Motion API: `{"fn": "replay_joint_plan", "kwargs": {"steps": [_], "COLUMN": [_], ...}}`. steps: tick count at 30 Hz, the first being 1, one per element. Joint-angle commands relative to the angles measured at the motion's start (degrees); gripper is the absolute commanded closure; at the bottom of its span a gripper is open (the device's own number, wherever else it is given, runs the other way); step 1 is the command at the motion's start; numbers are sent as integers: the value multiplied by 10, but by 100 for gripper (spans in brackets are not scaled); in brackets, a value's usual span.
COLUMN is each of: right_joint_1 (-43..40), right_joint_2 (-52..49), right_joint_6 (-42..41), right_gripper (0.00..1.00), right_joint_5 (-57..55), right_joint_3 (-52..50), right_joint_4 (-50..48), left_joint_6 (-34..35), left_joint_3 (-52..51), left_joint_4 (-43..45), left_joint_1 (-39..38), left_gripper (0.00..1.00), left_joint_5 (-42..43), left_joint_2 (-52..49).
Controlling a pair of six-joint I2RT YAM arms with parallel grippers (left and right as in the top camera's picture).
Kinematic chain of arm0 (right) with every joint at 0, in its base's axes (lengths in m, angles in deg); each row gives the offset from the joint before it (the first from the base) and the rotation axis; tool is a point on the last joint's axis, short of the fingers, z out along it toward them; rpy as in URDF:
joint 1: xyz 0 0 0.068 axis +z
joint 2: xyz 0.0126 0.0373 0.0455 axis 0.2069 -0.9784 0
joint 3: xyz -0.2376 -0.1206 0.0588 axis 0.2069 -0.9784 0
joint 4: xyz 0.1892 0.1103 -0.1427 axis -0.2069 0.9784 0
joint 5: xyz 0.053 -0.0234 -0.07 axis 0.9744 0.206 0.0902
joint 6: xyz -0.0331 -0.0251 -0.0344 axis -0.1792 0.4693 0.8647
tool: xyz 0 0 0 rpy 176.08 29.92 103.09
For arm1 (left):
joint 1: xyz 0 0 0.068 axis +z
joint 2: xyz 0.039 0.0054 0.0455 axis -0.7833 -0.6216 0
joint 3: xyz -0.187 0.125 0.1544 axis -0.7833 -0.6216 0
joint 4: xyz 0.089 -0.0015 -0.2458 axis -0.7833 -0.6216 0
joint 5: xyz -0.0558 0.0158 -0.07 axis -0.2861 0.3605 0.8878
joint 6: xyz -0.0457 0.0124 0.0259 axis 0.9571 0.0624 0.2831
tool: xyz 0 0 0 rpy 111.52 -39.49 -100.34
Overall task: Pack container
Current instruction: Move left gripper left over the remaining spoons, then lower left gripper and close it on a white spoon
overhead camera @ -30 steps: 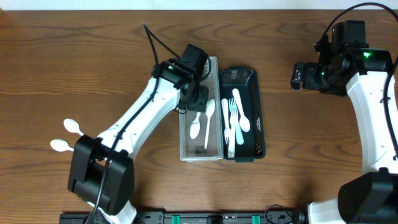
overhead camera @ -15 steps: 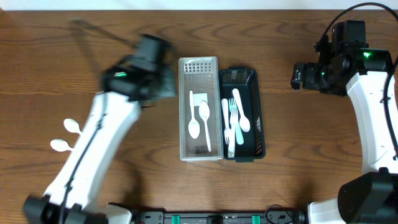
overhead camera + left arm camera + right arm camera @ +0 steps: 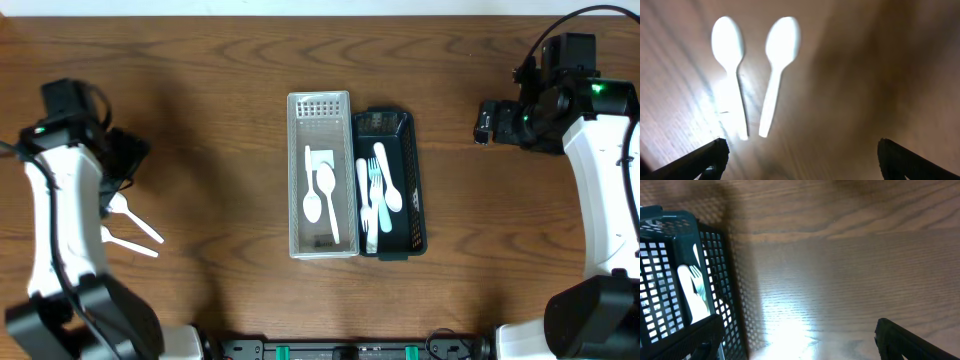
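Note:
My left gripper should keep moving down, because the far white spoon (image 3: 143, 224) lies apart from its neighbour and its neck (image 3: 776, 71) is not yet between my open fingers. It should go on until it can close there.
A clear white basket (image 3: 297, 178) holds white spoons (image 3: 327, 195). Beside it on the right a dark green basket (image 3: 415, 190) holds white and pale blue cutlery (image 3: 377, 190); it also shows in the right wrist view (image 3: 715, 270). Two white spoons (image 3: 135, 225) lie loose on the table at the far left, also in the left wrist view (image 3: 755, 75). My left gripper (image 3: 800, 155) is open and empty just above and short of them. My right gripper (image 3: 795, 335) is open and empty over bare table right of the green basket.
The brown wooden table (image 3: 220, 90) carries nothing else. The two baskets stand side by side at its middle. The left arm (image 3: 55, 190) runs along the far left edge and the right arm (image 3: 605, 170) along the far right.
My left arm has swung from over the clear basket far to the left, ending above the two loose spoons. Spoons now lie uncovered in the clear basket. The right arm has barely moved.

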Motion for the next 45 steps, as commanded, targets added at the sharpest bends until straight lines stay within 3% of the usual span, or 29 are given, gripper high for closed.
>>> {"fn": "replay_joint_plan", "kwargs": {"steps": [1, 15, 39, 45], "right_joint_1": [-3, -5, -6, -6], "right_joint_2": [-3, -3, -3, -3], "right_joint_6": [6, 8, 8, 8], "right_gripper": [1, 1, 1, 1], "right_joint_5": [0, 0, 0, 0], "right_joint_3": [-4, -4, -4, -4], "right_joint_4": [0, 3, 6, 6], "left_joint_6": [-18, -141, -184, -184], "left_joint_3": [-5, -5, -45, -50], "left_joint_4": [4, 67, 127, 114], "left_joint_1": [31, 70, 70, 70], "left_gripper": [3, 2, 1, 26], "left_joint_5": [29, 66, 87, 87], "left_joint_2": [-45, -190, -243, -243]}}
